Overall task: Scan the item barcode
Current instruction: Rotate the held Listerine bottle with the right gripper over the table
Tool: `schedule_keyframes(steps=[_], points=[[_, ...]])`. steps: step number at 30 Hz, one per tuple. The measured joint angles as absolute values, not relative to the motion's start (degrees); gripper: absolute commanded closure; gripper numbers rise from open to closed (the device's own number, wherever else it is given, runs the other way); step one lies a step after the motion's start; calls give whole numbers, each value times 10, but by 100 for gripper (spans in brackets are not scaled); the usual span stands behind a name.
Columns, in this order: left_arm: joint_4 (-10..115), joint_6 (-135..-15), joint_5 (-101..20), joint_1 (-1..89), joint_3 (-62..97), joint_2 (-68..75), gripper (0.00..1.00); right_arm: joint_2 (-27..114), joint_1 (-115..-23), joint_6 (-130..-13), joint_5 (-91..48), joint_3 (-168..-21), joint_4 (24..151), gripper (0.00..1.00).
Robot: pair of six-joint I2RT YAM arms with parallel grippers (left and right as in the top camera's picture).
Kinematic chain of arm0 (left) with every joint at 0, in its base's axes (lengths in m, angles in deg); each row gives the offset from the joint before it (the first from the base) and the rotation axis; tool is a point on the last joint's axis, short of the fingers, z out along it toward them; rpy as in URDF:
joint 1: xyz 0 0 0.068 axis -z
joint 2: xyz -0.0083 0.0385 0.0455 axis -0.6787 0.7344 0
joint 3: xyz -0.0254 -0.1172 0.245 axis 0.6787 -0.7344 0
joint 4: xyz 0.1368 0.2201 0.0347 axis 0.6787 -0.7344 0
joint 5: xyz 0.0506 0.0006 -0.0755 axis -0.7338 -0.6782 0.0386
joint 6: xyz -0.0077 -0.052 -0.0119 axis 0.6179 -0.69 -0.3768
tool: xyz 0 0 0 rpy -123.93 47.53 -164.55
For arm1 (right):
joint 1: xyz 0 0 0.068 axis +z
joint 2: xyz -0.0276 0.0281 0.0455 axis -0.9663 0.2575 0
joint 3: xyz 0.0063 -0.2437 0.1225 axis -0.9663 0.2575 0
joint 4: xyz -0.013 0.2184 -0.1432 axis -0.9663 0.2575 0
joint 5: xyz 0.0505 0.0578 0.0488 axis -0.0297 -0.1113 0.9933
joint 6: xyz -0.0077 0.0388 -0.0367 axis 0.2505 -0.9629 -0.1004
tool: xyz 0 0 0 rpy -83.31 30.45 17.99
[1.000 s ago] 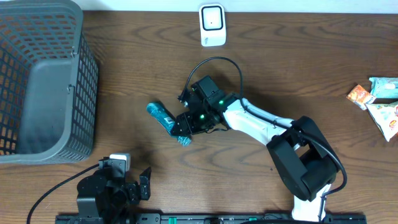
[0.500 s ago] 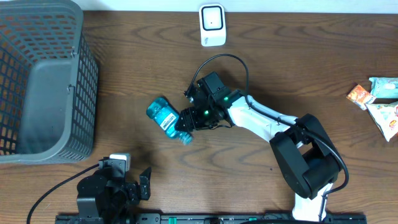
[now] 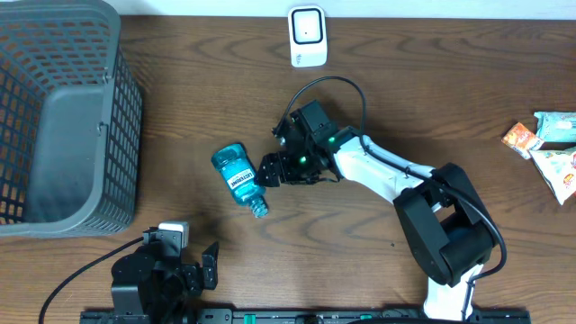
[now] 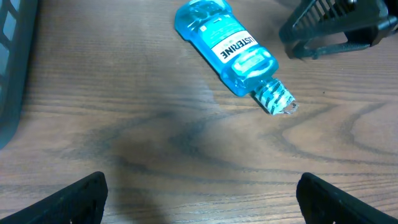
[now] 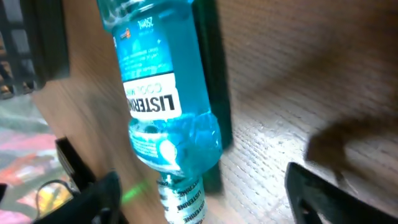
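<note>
The bottle's neck [image 5: 183, 198] is closest to my right gripper's fingers because the gripper is off to one side, so it should move above the bottle's white label [image 3: 240, 178] and grip across there.
The item, a blue Listerine mouthwash bottle [image 3: 238, 178], lies on its side on the wooden table, cap toward the front. Its white label faces up in the left wrist view [image 4: 227, 46]. My right gripper [image 3: 273, 169] stands open just right of it, jaws wide apart. In the right wrist view the bottle [image 5: 158, 106] reaches down between my right gripper's [image 5: 208, 199] fingers without touching either. A white scanner [image 3: 307, 36] stands at the table's back edge. My left gripper [image 3: 211, 265] rests open at the front left, well short of the bottle, over bare wood [image 4: 202, 202].
A large grey mesh basket [image 3: 81, 117] fills the back left corner. Several snack packets [image 3: 549, 148] lie at the far right edge. The right arm's cable loops above its wrist.
My right gripper has opened and let go of the bottle, which now lies flat on the table. The gripper has drawn slightly to the right. The left arm has not moved.
</note>
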State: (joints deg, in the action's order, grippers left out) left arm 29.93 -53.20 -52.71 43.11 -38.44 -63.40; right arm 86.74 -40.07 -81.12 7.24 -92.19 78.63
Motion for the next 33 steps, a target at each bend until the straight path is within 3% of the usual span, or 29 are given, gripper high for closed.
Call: schedule_keyframes(steps=[21,33], points=[[300,-532,-527,431,-384,-634,3,865,-194,-764,-366,-958,813,1],[299,-532,-527,431,-384,-634,3,906,-161,-734,-497,-962,720,6]])
